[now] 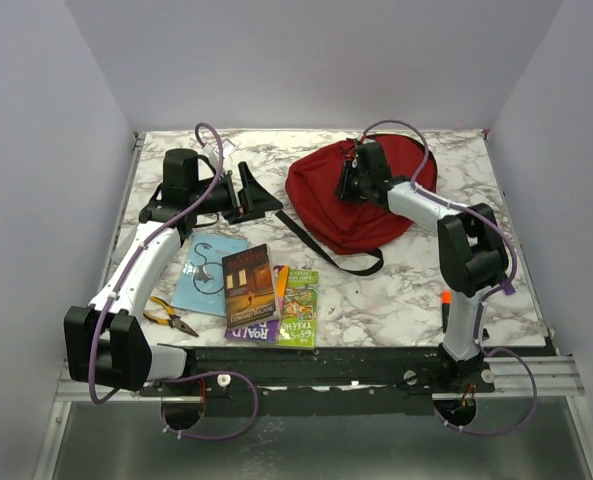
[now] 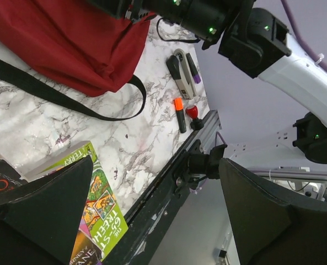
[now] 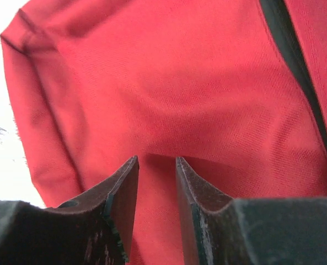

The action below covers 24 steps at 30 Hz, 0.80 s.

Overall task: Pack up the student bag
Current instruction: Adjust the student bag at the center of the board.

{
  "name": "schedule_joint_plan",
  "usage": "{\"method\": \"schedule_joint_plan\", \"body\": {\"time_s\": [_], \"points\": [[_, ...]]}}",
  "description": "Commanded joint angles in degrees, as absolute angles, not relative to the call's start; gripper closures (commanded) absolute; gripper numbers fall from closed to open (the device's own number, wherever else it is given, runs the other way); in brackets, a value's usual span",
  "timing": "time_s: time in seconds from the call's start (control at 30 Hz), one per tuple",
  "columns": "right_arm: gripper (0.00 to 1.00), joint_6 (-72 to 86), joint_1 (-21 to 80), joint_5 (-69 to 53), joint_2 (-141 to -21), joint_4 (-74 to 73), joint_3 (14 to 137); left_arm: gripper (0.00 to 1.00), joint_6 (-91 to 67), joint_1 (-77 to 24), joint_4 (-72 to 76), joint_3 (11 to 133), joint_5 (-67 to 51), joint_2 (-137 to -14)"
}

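Note:
My left gripper should hold the bag still before I pull the zipper. The student bag's end (image 1: 298, 182) by my left gripper is loose, so my left gripper should pinch that end (image 1: 299, 203) first.
The student bag (image 1: 354, 225) is a dark-red soft backpack lying flat at the back right of the table, with a black strap (image 1: 328, 252) trailing toward the front. My right gripper (image 1: 347, 183) is down on the bag's top left part. In the right wrist view the jaws (image 3: 156, 163) stand only a narrow gap apart, with a fold of the red fabric (image 3: 180, 83) between them. My left gripper (image 1: 252, 196) is wide open and empty, hovering left of the bag. The bag (image 2: 69, 44) also shows in the left wrist view, beyond that gripper (image 2: 152, 221).
Four books lie at the front: a light-blue one (image 1: 208, 268), a dark one, a purple one (image 1: 250, 284) and a green one (image 1: 299, 306) (image 2: 94, 212). Yellow-handled pliers (image 1: 170, 316) lie front left. An orange marker (image 1: 444, 299) (image 2: 178, 113) and a stapler (image 2: 181, 73) lie by the right arm's base.

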State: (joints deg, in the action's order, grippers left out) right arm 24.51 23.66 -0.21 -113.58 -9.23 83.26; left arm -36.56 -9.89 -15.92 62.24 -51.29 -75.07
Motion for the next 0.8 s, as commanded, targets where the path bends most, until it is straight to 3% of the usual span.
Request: {"method": "schedule_joint_plan", "body": {"time_s": [0.0,0.23,0.53,0.77], "points": [[0.63,24.0,24.2,-0.8,-111.5,-4.1,74.6,0.01,-36.2,-10.1,-15.6,62.1,-52.1,-76.9],[0.64,25.1,24.9,-5.7,-102.9,1.4,56.0,0.02,-36.3,-10.4,-15.8,61.8,-50.8,-79.0],[0.61,25.0,24.9,-10.2,-89.0,2.6,40.9,0.08,-38.9,-11.8,-16.6,61.8,-39.7,-82.3],[0.6,28.6,24.8,-13.0,-80.6,3.6,32.2,0.15,-44.1,-13.7,-25.9,75.9,-36.8,-99.6]]}}
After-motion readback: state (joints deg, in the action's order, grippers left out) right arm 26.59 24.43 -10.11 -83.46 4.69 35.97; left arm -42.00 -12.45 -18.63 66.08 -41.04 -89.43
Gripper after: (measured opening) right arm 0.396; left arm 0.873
